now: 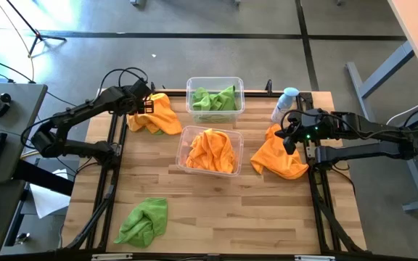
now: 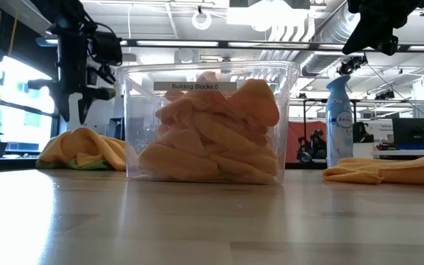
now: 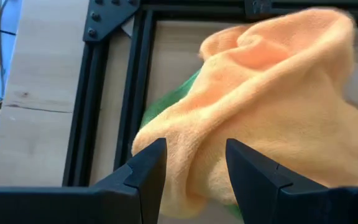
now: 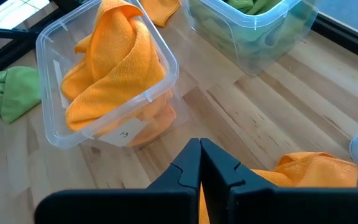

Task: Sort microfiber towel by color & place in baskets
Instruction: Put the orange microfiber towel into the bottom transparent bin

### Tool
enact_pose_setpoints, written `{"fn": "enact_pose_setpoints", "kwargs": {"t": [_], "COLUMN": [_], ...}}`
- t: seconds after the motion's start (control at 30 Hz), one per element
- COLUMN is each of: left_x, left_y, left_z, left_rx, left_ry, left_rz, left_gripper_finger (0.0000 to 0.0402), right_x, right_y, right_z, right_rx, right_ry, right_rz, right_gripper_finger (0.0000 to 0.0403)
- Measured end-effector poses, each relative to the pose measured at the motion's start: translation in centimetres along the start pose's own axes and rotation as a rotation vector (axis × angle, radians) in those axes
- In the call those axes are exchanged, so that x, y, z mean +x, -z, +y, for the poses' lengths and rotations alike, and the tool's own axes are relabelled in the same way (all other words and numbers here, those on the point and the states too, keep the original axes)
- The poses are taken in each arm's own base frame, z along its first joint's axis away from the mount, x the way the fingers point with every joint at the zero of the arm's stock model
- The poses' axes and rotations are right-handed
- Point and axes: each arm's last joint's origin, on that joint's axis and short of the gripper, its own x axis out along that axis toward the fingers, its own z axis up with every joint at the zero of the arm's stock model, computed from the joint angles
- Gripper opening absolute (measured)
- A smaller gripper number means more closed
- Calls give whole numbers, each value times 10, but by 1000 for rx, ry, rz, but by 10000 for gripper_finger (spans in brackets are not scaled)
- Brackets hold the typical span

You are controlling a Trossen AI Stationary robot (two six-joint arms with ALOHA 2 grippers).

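Note:
Next, I lift the orange towel (image 1: 167, 116) off with my left gripper and into the near basket first, because it is heaped over a green towel below my left gripper.
An orange microfiber towel (image 1: 157, 116) lies heaped at the table's far left, with a bit of green towel (image 3: 166, 102) showing under it. My left gripper (image 3: 194, 165) hangs open just above this heap (image 2: 87, 151), fingers slanting down. Another orange towel (image 1: 278, 156) lies crumpled at the right. My right gripper (image 4: 199, 155) is shut and empty, well above it (image 2: 377, 37). A green towel (image 1: 144, 221) lies near the front left. The near basket (image 1: 183, 138) holds orange towels and the far basket (image 1: 239, 94) holds green ones.
A pale spray bottle (image 1: 285, 104) stands at the far right, just behind my right gripper. The two baskets stand one behind the other at the table's middle. Black frame rails (image 1: 111, 167) run along the table's left and right sides. Bare wood lies at the near middle and right.

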Motion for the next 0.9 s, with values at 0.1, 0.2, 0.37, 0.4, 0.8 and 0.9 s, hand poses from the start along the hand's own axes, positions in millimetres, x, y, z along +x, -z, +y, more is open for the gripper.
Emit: {"fn": "enact_pose_setpoints", "kwargs": {"t": [0.1,0.2,0.37,0.4,0.8,0.9], "left_x": [12,23,32,32,11,-9], "left_y": [6,11,14,14,18,21], "left_z": [-2,-5,-8,-9,-5,1], "left_rx": [26,50,60,63,26,-9], "left_ry": [-35,-73,-98,-98,-19,59], "left_rz": [43,90,122,124,67,6], "left_gripper_finger": [154,154,134,122,4,3], "right_x": [0,0,0,0,0,0], "right_y": [0,0,0,0,0,0], "right_z": [0,0,0,0,0,0], "right_rx": [-20,-27,-26,-26,-26,-18], "right_ry": [0,0,0,0,1,1], "right_rz": [0,1,1,1,0,1], "right_gripper_finger": [0,0,0,0,0,0]}}
